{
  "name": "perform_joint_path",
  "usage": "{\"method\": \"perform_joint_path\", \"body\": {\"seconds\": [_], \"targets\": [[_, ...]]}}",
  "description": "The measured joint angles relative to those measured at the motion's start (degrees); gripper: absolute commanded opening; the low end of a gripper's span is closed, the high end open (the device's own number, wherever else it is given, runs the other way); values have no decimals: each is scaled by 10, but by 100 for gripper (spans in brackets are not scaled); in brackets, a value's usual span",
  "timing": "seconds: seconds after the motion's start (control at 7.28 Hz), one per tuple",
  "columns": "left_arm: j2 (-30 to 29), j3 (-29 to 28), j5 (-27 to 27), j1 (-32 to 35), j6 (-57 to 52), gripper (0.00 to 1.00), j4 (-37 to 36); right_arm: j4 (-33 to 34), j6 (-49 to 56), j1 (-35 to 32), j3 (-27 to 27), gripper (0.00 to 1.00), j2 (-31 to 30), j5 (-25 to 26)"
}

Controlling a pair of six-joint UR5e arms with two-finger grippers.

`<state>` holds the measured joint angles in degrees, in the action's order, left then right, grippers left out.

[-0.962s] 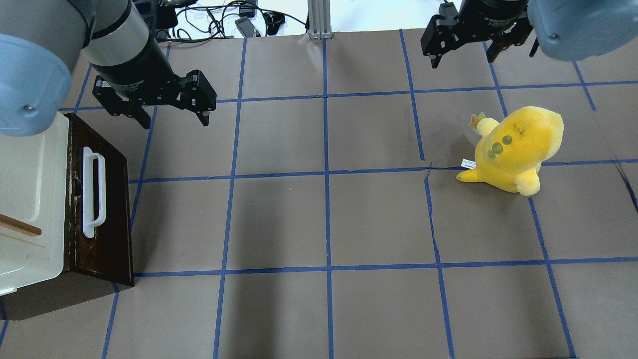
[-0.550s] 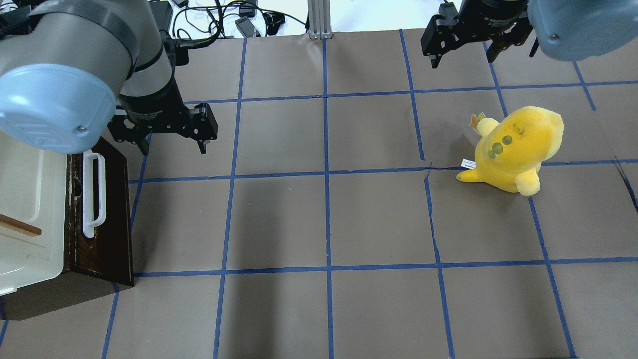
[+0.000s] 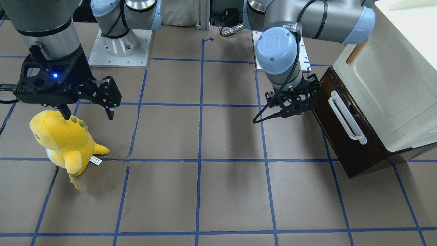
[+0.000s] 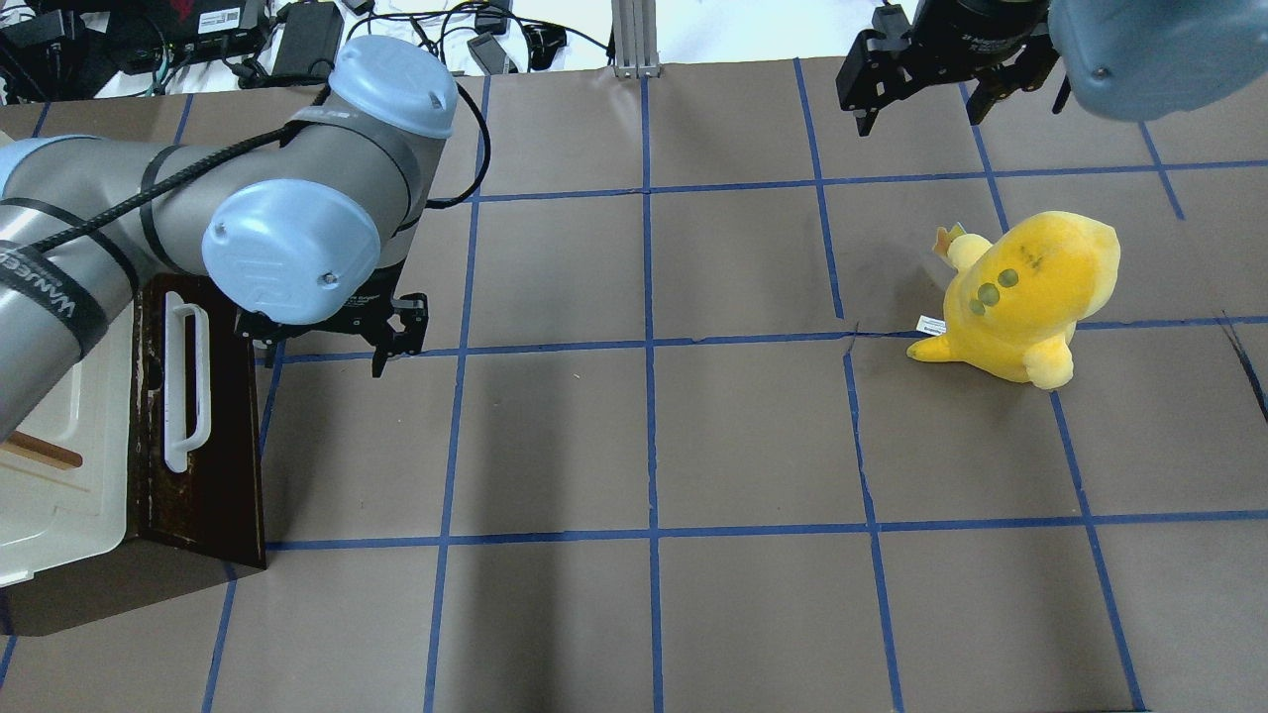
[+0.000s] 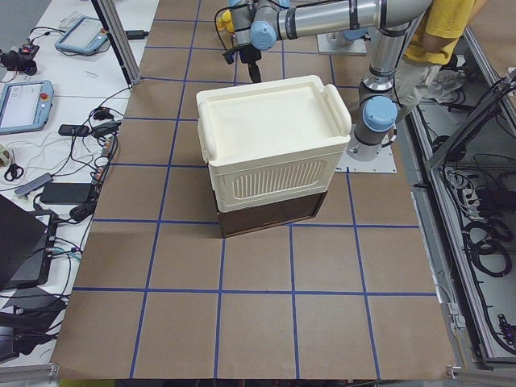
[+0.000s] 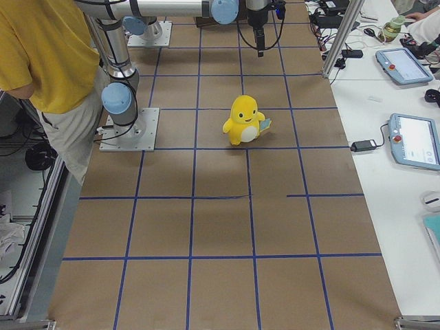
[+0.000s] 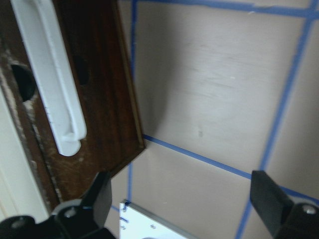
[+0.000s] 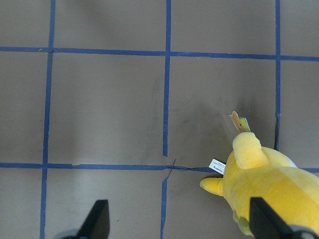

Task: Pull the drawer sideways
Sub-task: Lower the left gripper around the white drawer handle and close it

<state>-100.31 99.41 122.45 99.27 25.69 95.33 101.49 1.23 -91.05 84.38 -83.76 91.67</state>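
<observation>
My gripper will pull, and the drawer will slide straight out under a still cabinet, because a seam point(image 7: 42, 149) separates the drawer front point(image 3: 337, 136) from the cream cabinet's base.
The drawer point(image 4: 213, 436) has a dark brown wooden front and a long white bar handle point(image 4: 185, 386). It sits under a cream cabinet at the table's left; none of its pale inside shows. It also shows in the front-facing view point(image 3: 341, 136) and in the left wrist view point(image 7: 107, 99). My left gripper point(image 4: 322, 349) is open and empty. It hangs just beside the far end of the drawer front, apart from the handle point(image 7: 50, 84). My right gripper point(image 4: 919, 104) is open and empty, high at the far right.
The cream cabinet point(image 4: 59, 396) stands on the drawer at the left edge. A yellow plush toy point(image 4: 1020, 292) sits at the right, below the right gripper point(image 3: 87, 112). Blue tape lines cross the brown table cover. Cables lie past the far edge.
My left arm has swung toward the near side and down, bringing the open gripper from the far left square to beside the drawer front. The right arm has not moved.
</observation>
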Motion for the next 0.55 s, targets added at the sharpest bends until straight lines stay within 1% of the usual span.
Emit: {"method": "perform_joint_path", "body": {"seconds": [0.27,0.55], "targets": [[-47,4,116,13,52,100,72,0,0,0,0,100,0,0],[-85,18,209,16,95,100,120,0,0,0,0,100,0,0]]}}
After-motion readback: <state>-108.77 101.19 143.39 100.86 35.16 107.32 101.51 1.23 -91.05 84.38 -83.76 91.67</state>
